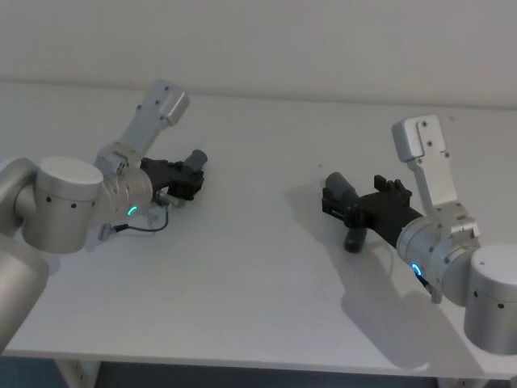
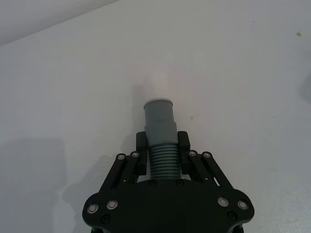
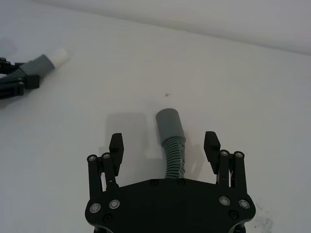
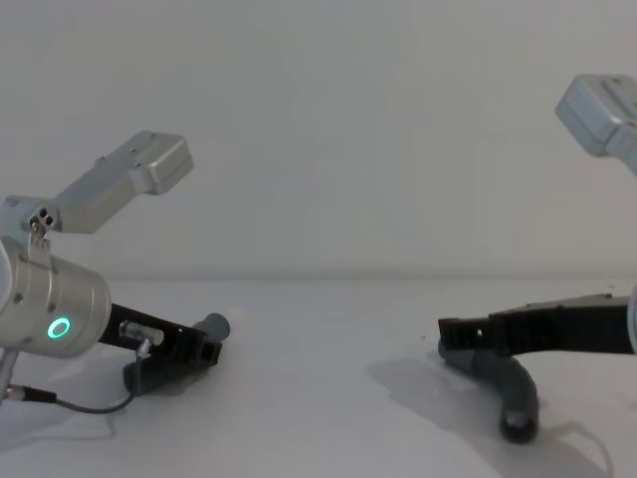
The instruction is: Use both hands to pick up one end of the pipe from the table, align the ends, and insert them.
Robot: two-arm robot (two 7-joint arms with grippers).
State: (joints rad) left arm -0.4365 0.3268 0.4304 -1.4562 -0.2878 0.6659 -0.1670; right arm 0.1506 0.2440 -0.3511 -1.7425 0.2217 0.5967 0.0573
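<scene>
The grey collar (image 3: 169,125) should keep pointing out ahead rather than sag when I lift, because the ribbed section (image 4: 512,383) already keeps a curve as it lies.
My left gripper (image 2: 162,140) is shut on the ribbed part of one dark-grey pipe piece (image 2: 159,119), whose narrow white tip (image 2: 160,81) points away from the wrist. The head view shows that gripper (image 1: 182,179) low over the white table (image 1: 258,275) at the left. At the right, my right gripper (image 3: 164,141) is open. Its fingers (image 3: 115,146) straddle the other pipe piece (image 3: 171,133) without touching it. That piece has a wide grey collar mouth (image 3: 167,115) and a ribbed section. In the chest view it (image 4: 513,393) curves down with its lower end on the table.
The table's far edge meets a plain white wall (image 1: 258,40). A thin black cable (image 1: 145,228) hangs in a loop from my left wrist to its gripper, above the table. Bare table (image 1: 258,194) lies between the two grippers.
</scene>
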